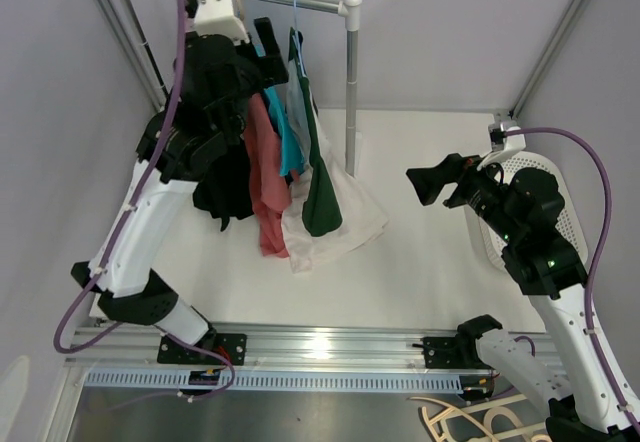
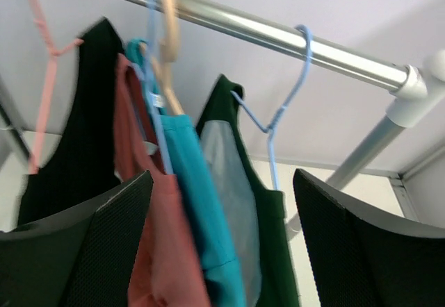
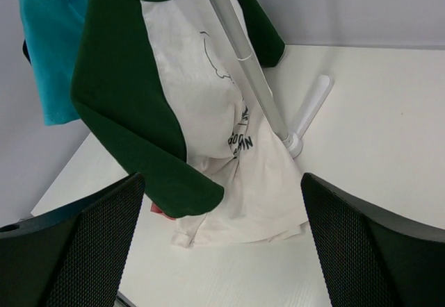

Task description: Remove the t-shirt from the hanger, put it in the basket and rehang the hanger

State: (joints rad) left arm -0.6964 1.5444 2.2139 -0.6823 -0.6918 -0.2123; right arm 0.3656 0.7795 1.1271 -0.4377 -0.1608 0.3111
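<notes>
My left gripper should carry on moving along the rail because the blue wire hanger's neck (image 1: 297,38) hangs clear of the wooden hanger. It should then close on that neck (image 2: 272,124).
Several t-shirts hang from the metal rail (image 1: 285,2): a black one (image 1: 225,187), a salmon one (image 1: 265,177), a teal one (image 1: 290,142) and a white one with green sleeves (image 1: 330,187) whose hem lies on the table. In the left wrist view the green-sleeved shirt (image 2: 274,251) hangs on a blue wire hanger (image 2: 285,105); the teal shirt (image 2: 201,203) hangs on a wooden hanger and the salmon shirt (image 2: 156,237) on another blue hanger. My left gripper (image 1: 265,47) is raised just under the rail, open (image 2: 222,244), gripping nothing. My right gripper (image 1: 430,184) hovers open to the right, facing the green-sleeved shirt (image 3: 201,98).
The rack's upright pole (image 1: 352,92) stands right of the shirts, its foot (image 3: 306,112) on the white table. A pink hanger (image 2: 49,78) carries the black shirt. A white perforated basket (image 1: 560,212) sits at the right edge behind my right arm.
</notes>
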